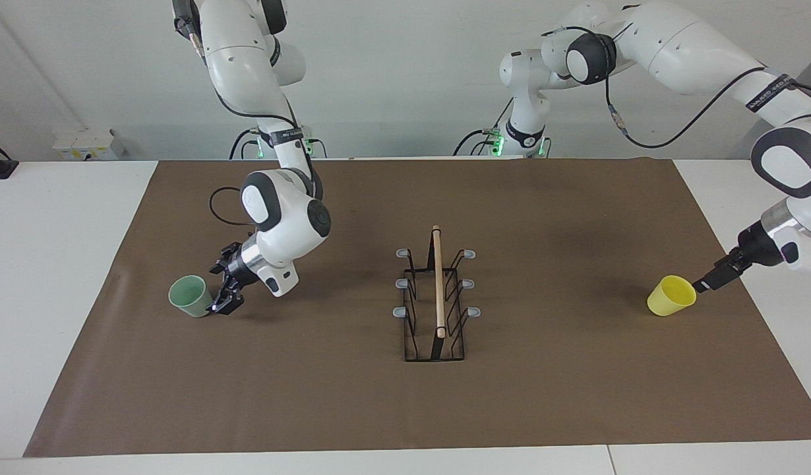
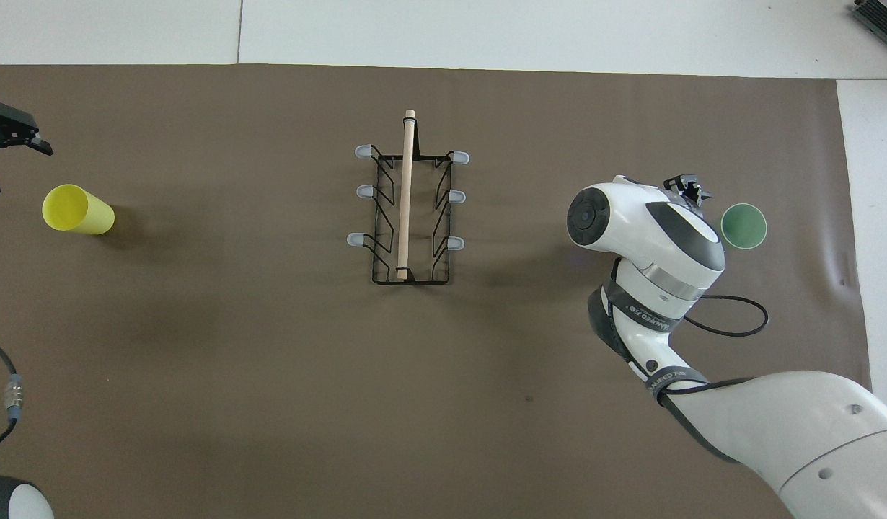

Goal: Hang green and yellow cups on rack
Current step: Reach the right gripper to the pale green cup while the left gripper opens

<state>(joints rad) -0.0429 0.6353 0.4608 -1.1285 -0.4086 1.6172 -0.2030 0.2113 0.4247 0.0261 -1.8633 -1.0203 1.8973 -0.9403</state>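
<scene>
My right gripper's open fingers are low and facing the green cup's side (image 1: 198,305), so I should continue to move in until they straddle the cup (image 1: 190,295), and then close them.
The pale green cup (image 1: 190,296) (image 2: 743,226) stands on the brown mat toward the right arm's end. My right gripper (image 1: 219,290) (image 2: 687,187) is low and open, close beside that cup on the side toward the rack. The yellow cup (image 1: 671,295) (image 2: 77,210) stands toward the left arm's end. My left gripper (image 1: 703,285) (image 2: 11,166) is open, with its tip still clear of that cup and nothing between its fingers. The black wire rack (image 1: 435,297) (image 2: 407,209) with a wooden rod on top stands mid-table. All its grey-tipped prongs are bare.
The brown mat (image 1: 405,409) covers most of the white table. A cable (image 2: 3,404) of the left arm hangs over the mat's edge near the robots. The right arm's forearm (image 2: 667,317) stretches over the mat between its base and the green cup.
</scene>
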